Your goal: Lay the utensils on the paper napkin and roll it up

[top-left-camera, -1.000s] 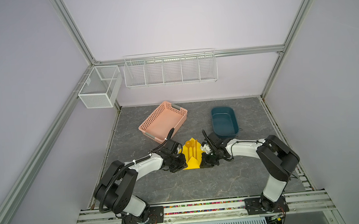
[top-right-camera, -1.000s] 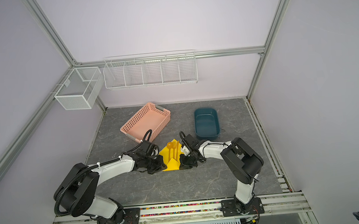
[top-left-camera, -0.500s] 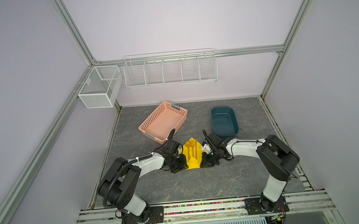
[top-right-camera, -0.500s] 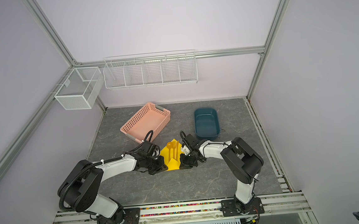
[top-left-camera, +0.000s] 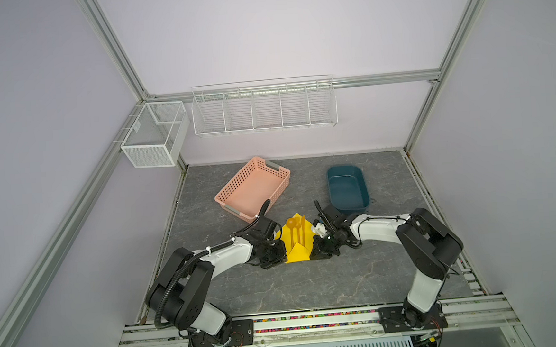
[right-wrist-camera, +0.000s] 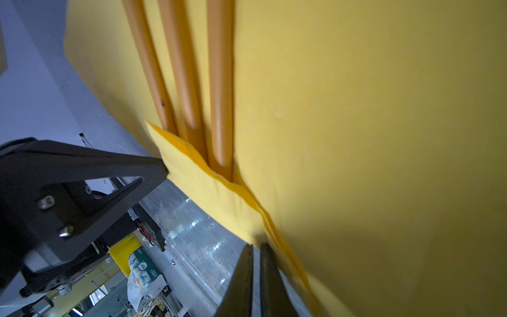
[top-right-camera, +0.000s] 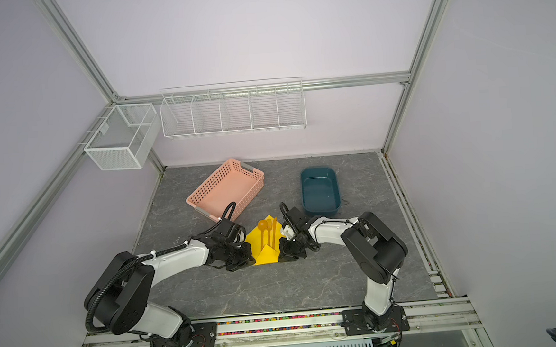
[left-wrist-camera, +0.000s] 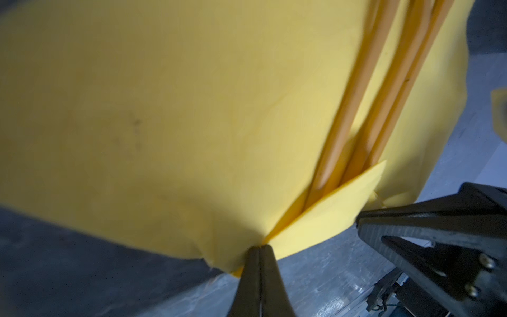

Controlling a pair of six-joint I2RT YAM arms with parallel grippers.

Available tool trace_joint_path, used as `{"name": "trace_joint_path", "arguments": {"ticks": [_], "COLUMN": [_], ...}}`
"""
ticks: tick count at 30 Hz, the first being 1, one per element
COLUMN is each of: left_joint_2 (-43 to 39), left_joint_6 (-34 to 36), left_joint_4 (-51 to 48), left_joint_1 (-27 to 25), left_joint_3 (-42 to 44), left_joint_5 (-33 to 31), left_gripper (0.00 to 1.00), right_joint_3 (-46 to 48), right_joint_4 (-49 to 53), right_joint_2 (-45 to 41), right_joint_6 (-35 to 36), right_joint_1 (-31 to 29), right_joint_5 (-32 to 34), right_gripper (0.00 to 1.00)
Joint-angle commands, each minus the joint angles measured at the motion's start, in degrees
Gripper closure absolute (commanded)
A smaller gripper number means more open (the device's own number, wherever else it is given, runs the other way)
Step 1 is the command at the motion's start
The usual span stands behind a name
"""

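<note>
The napkin's folded flap [top-left-camera: 298, 254] gapes over the utensils' handle ends, so my left gripper should pin the flap [top-left-camera: 297, 245] by the handles while my right gripper folds the napkin's side over.
The yellow paper napkin [top-left-camera: 297, 253] [top-right-camera: 266, 256] lies mid-table in both top views. Three orange utensils [top-left-camera: 298, 230] [top-right-camera: 269, 232] lie side by side on it, spoon bowl at the far end. The napkin's near corner is folded up over the handle ends [left-wrist-camera: 354, 115] [right-wrist-camera: 189, 82]. My left gripper [top-left-camera: 280, 255] [left-wrist-camera: 258, 247] is shut on the napkin's near left edge. On the near right edge my right gripper [top-left-camera: 314, 250] [right-wrist-camera: 256, 244] is shut, its thin jaws pinching the folded edge. Both grippers rest low on the table.
A pink perforated basket [top-left-camera: 252, 189] stands behind the left gripper and a dark teal tub [top-left-camera: 347, 188] behind the right one. A white wire rack [top-left-camera: 263, 106] hangs on the back wall and a mesh box [top-left-camera: 153, 134] on the left wall.
The left arm's elbow has shifted slightly. The left gripper has moved slightly left; the right gripper and the napkin stand about where they were.
</note>
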State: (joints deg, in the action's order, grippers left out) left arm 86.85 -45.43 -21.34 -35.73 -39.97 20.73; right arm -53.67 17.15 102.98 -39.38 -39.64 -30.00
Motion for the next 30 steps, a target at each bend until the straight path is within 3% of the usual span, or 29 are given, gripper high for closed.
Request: {"name": "trace_joint_path", "arguments": {"ticks": [1,11,21,30], "left_joint_2": [-1.5,-6.0,2.3,6.3], "left_joint_6": [1.6,4.8,0.3,0.3], "left_joint_4": [-5.0,-6.2,3.1,6.0], "left_joint_1": [0.9,-0.1,-5.1,-6.1], "left_joint_3": [0.9,-6.0,-11.0,-11.0], "left_joint_5": [-3.7,-2.6,2.9,4.3], "left_gripper": [1.0,1.0,1.0,1.0], "right_joint_3": [1.9,3.0,3.0,0.8], "right_joint_4": [2.3,4.3,6.9,7.7], "right_joint_2": [2.4,-0.6,-3.8,-7.2], "right_joint_6": [0.3,1.0,2.1,2.3], "right_joint_1": [0.5,0.8,1.3,1.8], "right_joint_5": [3.4,4.0,4.5,3.4], "right_gripper": [0.88,0.88,0.87,0.77]}}
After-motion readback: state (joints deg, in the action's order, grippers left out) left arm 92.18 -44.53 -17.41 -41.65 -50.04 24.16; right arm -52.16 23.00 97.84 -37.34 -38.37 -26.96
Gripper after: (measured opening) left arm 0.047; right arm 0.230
